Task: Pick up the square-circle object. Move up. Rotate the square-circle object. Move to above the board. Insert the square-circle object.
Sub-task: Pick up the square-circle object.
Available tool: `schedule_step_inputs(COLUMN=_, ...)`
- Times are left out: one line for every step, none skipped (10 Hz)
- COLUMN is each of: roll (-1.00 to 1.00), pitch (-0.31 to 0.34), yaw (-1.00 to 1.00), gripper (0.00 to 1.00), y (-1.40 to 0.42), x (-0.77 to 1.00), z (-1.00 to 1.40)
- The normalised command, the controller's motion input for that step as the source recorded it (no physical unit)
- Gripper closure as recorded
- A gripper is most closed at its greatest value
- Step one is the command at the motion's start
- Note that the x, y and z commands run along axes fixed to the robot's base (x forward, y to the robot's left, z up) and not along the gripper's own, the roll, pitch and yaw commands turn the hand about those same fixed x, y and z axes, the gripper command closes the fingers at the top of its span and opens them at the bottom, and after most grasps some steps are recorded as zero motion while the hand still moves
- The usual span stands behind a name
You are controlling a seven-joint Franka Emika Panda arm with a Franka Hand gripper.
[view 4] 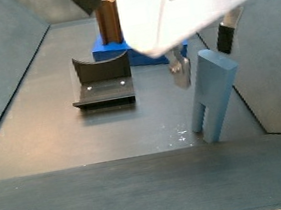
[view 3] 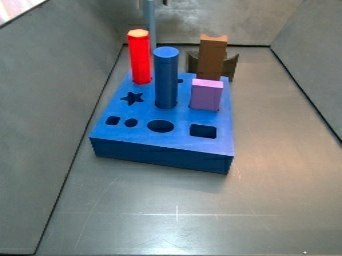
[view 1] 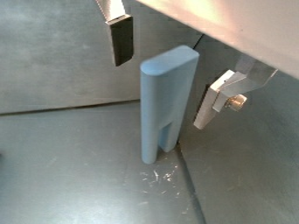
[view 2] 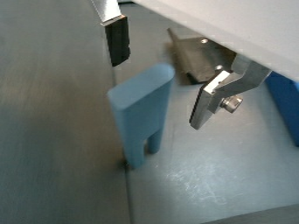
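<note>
The square-circle object will meet the square and circle holes at the same time when I insert it, because the slot divides its foot into separate legs.
The square-circle object is a tall light-blue piece with a flat top and a slot at its foot. It stands upright on the grey floor and shows in both wrist views and in a side view. My gripper is open and straddles its upper end; one finger and the other finger stand clear of its sides. The board is a wide blue block with star, square, circle and rounded-rectangle holes.
A red cylinder, a blue cylinder, a pink block and a brown block stand on or behind the board. The dark fixture sits on the floor near the piece. Grey walls enclose the floor.
</note>
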Motion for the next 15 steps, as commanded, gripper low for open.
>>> schedule_step_inputs(roll=0.0, pitch=0.0, yaw=0.09, gripper=0.0, y=0.17, x=-0.04, z=-0.36)
schedule_step_inputs(roll=0.0, pitch=-0.023, yaw=0.0, gripper=0.0, y=0.14, x=0.0, z=-0.31)
schedule_step_inputs(roll=-0.06, pitch=-0.076, yaw=-0.06, gripper=0.0, y=0.15, x=0.0, z=-0.2)
schedule_step_inputs(roll=-0.1, pitch=-0.136, yaw=-0.09, gripper=0.0, y=0.14, x=-0.04, z=-0.09)
schedule_step_inputs(roll=-0.18, pitch=-0.236, yaw=-0.13, gripper=0.0, y=0.13, x=-0.05, z=0.0)
schedule_step_inputs(roll=-0.18, pitch=-0.269, yaw=-0.13, gripper=0.0, y=0.1, x=-0.05, z=0.0)
schedule_step_inputs(roll=-0.16, pitch=-0.273, yaw=-0.22, gripper=0.0, y=0.03, x=0.0, z=0.0)
schedule_step_inputs(roll=-0.15, pitch=-0.304, yaw=-0.32, gripper=0.0, y=0.0, x=-0.01, z=0.0)
schedule_step_inputs(roll=-0.16, pitch=-0.339, yaw=-0.29, gripper=0.0, y=0.0, x=0.0, z=0.0)
schedule_step_inputs(roll=-0.14, pitch=-0.301, yaw=-0.26, gripper=0.0, y=0.0, x=-0.04, z=-0.03)
schedule_step_inputs(roll=-0.11, pitch=-0.291, yaw=-0.24, gripper=0.0, y=0.0, x=-0.1, z=-0.05)
schedule_step_inputs(roll=-0.11, pitch=-0.27, yaw=-0.2, gripper=0.0, y=0.0, x=-0.1, z=-0.08)
schedule_step_inputs(roll=0.0, pitch=-0.14, yaw=-0.08, gripper=0.0, y=0.0, x=-0.07, z=-0.07)
schedule_step_inputs(roll=0.0, pitch=-0.116, yaw=-0.05, gripper=0.0, y=0.0, x=-0.13, z=-0.11)
schedule_step_inputs(roll=0.01, pitch=-0.007, yaw=0.0, gripper=0.0, y=0.0, x=0.0, z=0.0)
